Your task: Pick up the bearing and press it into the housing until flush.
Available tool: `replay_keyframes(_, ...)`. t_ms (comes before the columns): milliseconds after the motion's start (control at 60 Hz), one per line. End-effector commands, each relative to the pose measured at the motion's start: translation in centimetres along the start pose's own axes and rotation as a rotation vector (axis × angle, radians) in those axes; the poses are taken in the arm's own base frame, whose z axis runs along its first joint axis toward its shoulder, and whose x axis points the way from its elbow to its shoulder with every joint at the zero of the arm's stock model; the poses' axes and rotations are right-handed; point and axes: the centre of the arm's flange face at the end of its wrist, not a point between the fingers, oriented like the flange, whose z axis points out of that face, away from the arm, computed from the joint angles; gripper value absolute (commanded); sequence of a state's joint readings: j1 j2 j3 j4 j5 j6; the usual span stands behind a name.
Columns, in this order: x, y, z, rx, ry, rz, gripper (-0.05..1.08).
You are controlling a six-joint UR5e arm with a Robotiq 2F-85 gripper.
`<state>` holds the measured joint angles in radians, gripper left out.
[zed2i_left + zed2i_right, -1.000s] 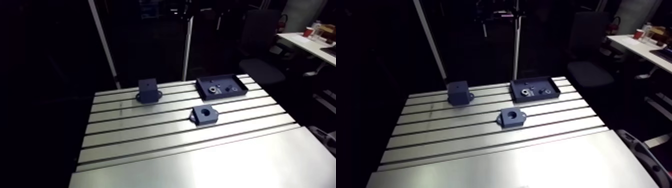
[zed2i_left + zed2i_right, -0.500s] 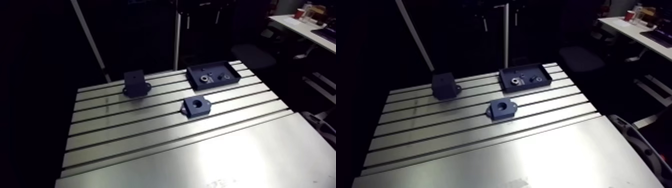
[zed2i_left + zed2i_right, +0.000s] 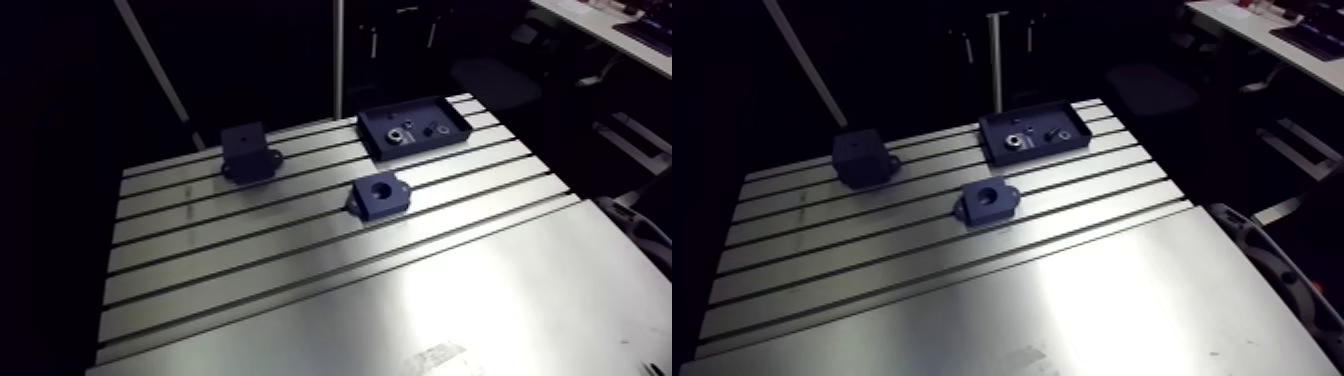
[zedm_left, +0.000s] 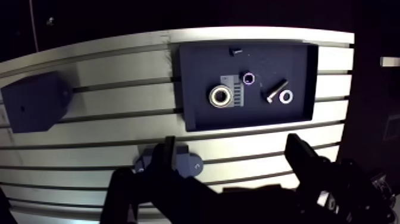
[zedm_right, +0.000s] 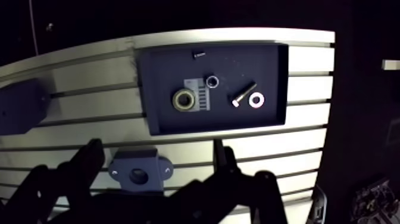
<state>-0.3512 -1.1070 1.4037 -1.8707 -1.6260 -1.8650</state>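
Observation:
The round bore [image 3: 381, 190] looks barely wider than the bearing [image 3: 395, 136], so the bearing will perch proud at its opening, then sink in when I push down.
The bearing [image 4: 222, 96], a silver ring with a brass-toned core, lies in a dark tray [image 4: 202, 116] beside a small label. In the wrist view my gripper [image 4: 232, 146] hangs high over the table, open, with nothing between its dark fingers [image 4: 306, 161]. The tray is ahead of the fingers. The dark blue housing [image 5: 138, 171], with a round bore and two ears, sits under the gripper on the slotted table. In the arm view the housing [image 3: 380, 195] stands mid-table, the tray [image 3: 372, 140] behind it. The gripper shows only dimly there, at the top edge.
A bolt [image 4: 275, 90], a washer [image 4: 286, 96] and a small ring [image 4: 249, 77] share the tray with the bearing. A taller dark block [image 3: 247, 150] stands at the table's back left. The smooth plate [image 3: 450, 300] fills the near side.
The arm view has swung and tilted downward, so the camera moved. Housing, block and tray keep their places on the table.

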Motion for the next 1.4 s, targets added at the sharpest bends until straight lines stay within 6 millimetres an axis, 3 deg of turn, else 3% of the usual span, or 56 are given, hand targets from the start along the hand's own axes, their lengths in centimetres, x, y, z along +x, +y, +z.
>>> replay_keyframes(17,0.5,0.8,2.4,0.013,-0.031,0.012,0.0)
replay_keyframes(550,1.0,1.3,5.9,0.009,-0.018,0.018,0.01)
replay_keyframes(700,0.8,1.2,7.1,0.014,-0.034,0.019,0.15)
replay_keyframes(917,0.3,1.4,8.5,0.02,-0.05,0.024,0.26)
replay_keyframes(1167,-0.3,2.1,10.0,0.02,-0.053,0.034,0.26)
replay_keyframes(1217,-0.4,2.3,11.3,0.023,-0.063,0.038,0.26)
replay_keyframes(1400,-0.3,2.4,11.5,0.023,-0.064,0.04,0.27)
